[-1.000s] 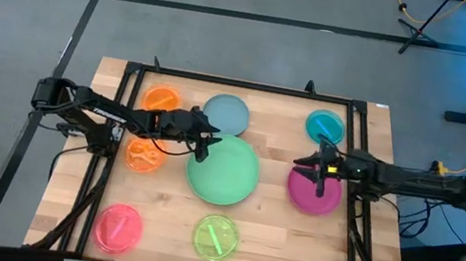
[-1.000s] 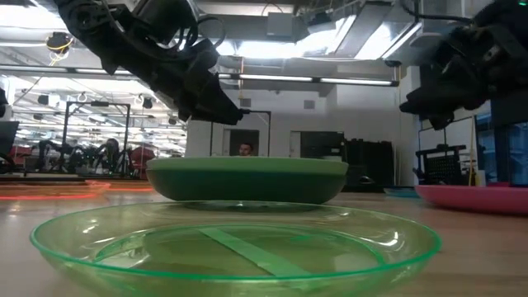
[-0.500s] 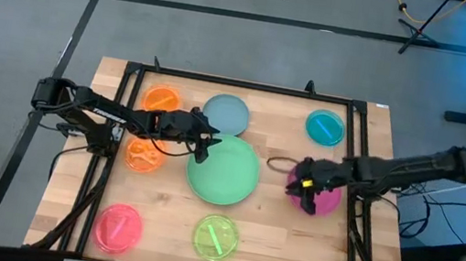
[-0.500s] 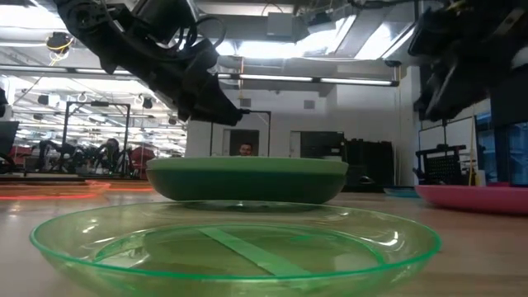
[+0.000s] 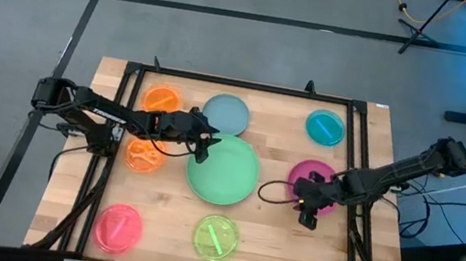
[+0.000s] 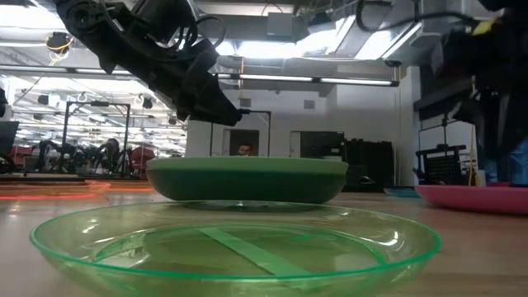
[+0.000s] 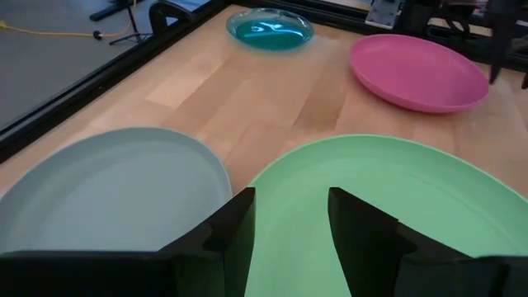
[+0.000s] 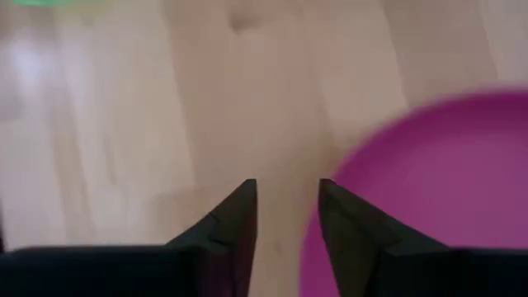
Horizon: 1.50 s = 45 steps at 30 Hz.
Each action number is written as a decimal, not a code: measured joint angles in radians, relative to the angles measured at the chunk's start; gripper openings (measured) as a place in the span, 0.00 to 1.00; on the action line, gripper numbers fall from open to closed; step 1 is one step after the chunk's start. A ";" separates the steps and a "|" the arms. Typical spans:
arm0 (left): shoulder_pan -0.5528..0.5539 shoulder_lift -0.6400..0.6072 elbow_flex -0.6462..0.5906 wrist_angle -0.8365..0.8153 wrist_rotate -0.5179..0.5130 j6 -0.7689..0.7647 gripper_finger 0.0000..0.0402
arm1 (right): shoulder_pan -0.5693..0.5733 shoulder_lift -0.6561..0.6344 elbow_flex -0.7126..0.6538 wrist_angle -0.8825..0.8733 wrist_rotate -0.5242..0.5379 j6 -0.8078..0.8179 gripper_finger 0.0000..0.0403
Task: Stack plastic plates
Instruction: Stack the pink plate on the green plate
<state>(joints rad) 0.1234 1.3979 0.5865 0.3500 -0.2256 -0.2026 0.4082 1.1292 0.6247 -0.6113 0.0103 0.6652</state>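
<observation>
The magenta plate (image 5: 305, 172) is less wide than the green plate (image 5: 222, 170), so I expect the magenta plate to come to rest inside the green plate's rim when I carry it over.
A large light green plate (image 5: 223, 170) lies mid-table, and its side looks darker green in the low view (image 6: 247, 180). My left gripper (image 5: 203, 145) hangs open just above the green plate's far-left rim (image 7: 289, 165), beside the pale blue plate (image 5: 225, 114). My right gripper (image 5: 306, 213) points down, open, at the near-left rim of the magenta plate (image 5: 316, 182). In the right wrist view (image 8: 285, 206) one finger stands over bare wood and the other over the magenta rim (image 8: 429, 190). Both grippers are empty.
Small plates lie around: two orange ones (image 5: 162, 99) (image 5: 144, 155) at the left, teal (image 5: 325, 128) at the far right, pink (image 5: 118, 227) and lime (image 5: 216, 237) near the front edge. A black frame (image 5: 240, 83) borders the table.
My right gripper has gone from above the magenta plate's middle toward the table's near edge, coming down at the plate's near-left rim and tipping to point downward. The plates have not moved.
</observation>
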 joint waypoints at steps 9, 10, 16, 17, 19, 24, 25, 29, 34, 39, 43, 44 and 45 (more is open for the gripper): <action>0.000 0.000 0.000 0.004 0.000 -0.001 0.36 | -0.002 0.113 0.000 -0.015 -0.022 0.064 0.42; 0.000 0.000 0.000 0.004 0.000 -0.001 0.36 | -0.002 0.130 0.000 -0.018 -0.019 0.066 0.41; 0.000 0.000 0.000 0.003 0.001 -0.001 0.36 | -0.002 0.220 0.000 -0.015 -0.011 0.064 0.35; 0.000 0.000 0.000 0.003 0.001 -0.001 0.36 | -0.002 0.230 0.000 -0.016 -0.005 0.062 0.33; 0.000 0.000 0.000 0.004 0.000 -0.001 0.36 | -0.002 0.244 0.000 -0.016 -0.001 0.041 0.28; 0.000 0.000 0.000 0.003 0.000 -0.001 0.36 | -0.002 0.247 0.013 -0.032 0.003 -0.041 0.11; 0.000 0.000 0.000 0.003 0.000 -0.001 0.36 | -0.002 0.248 0.025 -0.049 0.007 -0.063 0.07; 0.000 0.000 0.000 0.003 0.000 -0.001 0.36 | -0.002 0.249 0.093 -0.117 0.053 -0.154 0.02; 0.000 0.000 0.000 0.003 0.000 -0.001 0.36 | -0.002 0.249 0.201 -0.185 0.196 -0.282 0.02; 0.000 0.000 0.000 0.004 -0.001 -0.001 0.36 | -0.003 0.249 0.283 -0.118 0.298 -0.439 0.01; 0.000 0.000 0.000 0.006 -0.001 0.000 0.36 | -0.003 0.249 0.296 0.027 0.322 -0.595 0.01; 0.000 0.000 0.000 0.006 -0.001 0.002 0.36 | -0.003 0.250 0.296 0.063 0.324 -0.629 0.01; 0.000 0.000 0.000 0.006 -0.001 0.002 0.36 | -0.003 0.254 0.296 0.100 0.329 -0.660 0.01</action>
<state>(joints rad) 0.1238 1.3983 0.5865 0.3565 -0.2264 -0.2002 0.4053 1.3831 0.9203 -0.5109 0.3396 0.0050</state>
